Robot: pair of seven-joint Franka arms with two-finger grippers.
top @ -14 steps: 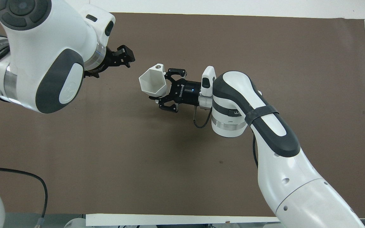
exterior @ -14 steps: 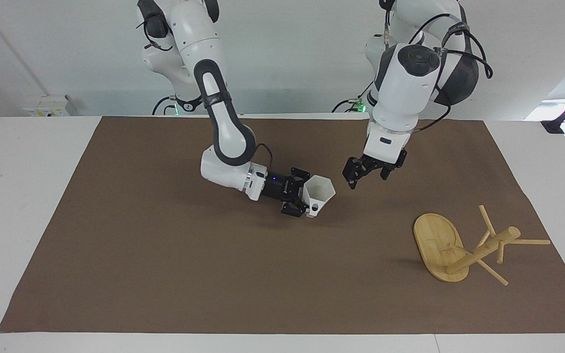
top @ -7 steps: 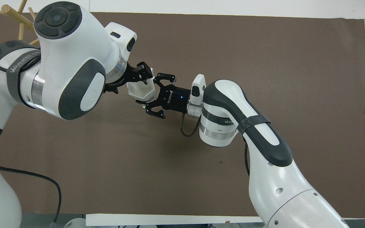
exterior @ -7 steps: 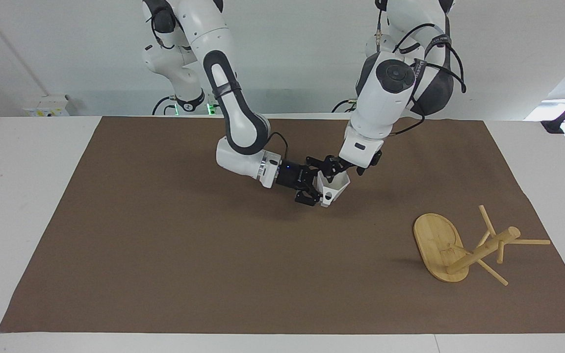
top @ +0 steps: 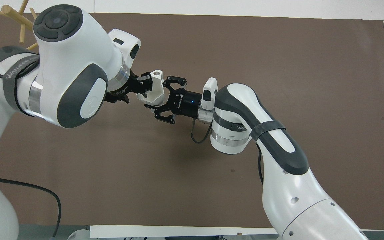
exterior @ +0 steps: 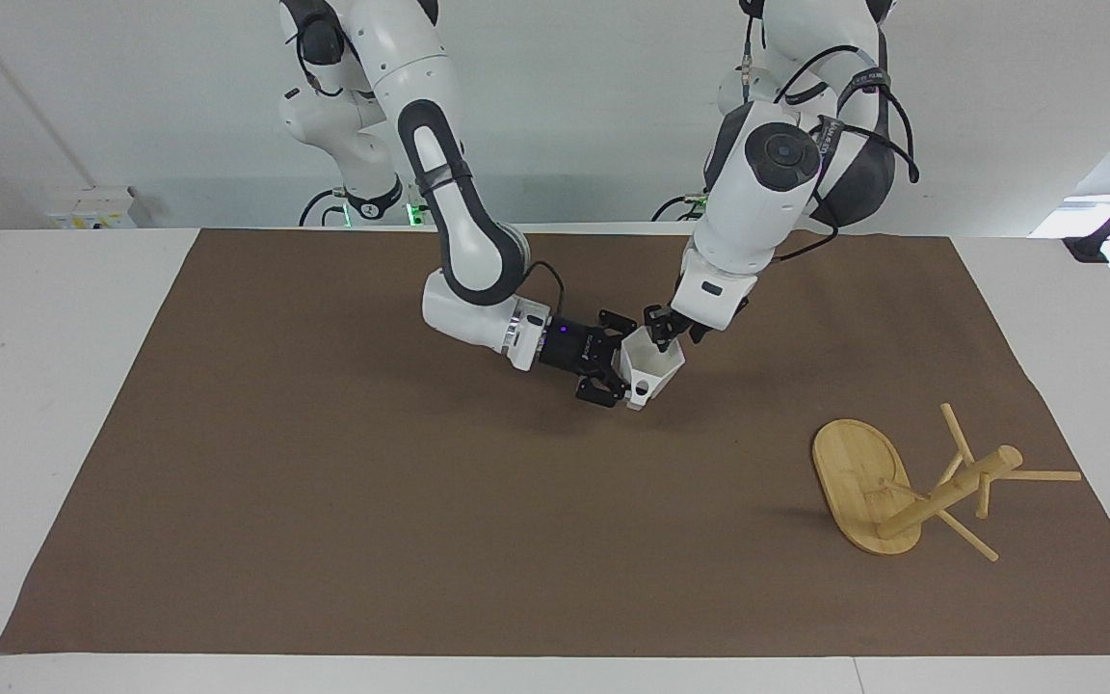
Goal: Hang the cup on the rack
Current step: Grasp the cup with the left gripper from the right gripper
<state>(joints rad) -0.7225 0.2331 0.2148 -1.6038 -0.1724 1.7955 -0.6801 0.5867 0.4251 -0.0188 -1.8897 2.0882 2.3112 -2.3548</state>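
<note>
The cup [exterior: 650, 368] has both grippers on it, and the rack [exterior: 946, 495] is on my left gripper's side. Next, my right gripper opens and moves away before my left gripper hangs the cup.
The small white faceted cup [exterior: 653, 372] is held above the middle of the brown mat, tilted on its side, its squared handle pointing away from the robots. My right gripper [exterior: 613, 371] is shut on the cup's base end; it also shows in the overhead view [top: 160, 98] beside the cup [top: 154, 94]. My left gripper [exterior: 666, 330] is at the cup's rim, touching or nearly touching it, seen from above [top: 142, 87] too. The bamboo rack [exterior: 945, 492] stands upright toward the left arm's end of the table, its oval base [exterior: 854, 477] flat on the mat.
A brown mat [exterior: 324, 501] covers most of the white table. A few rack pegs [top: 12, 16] show past the left arm in the overhead view. Both arms meet over the mat's middle.
My left gripper came in from the rack's end and reached the cup's rim. My right gripper carried the cup a little toward it and then held still.
</note>
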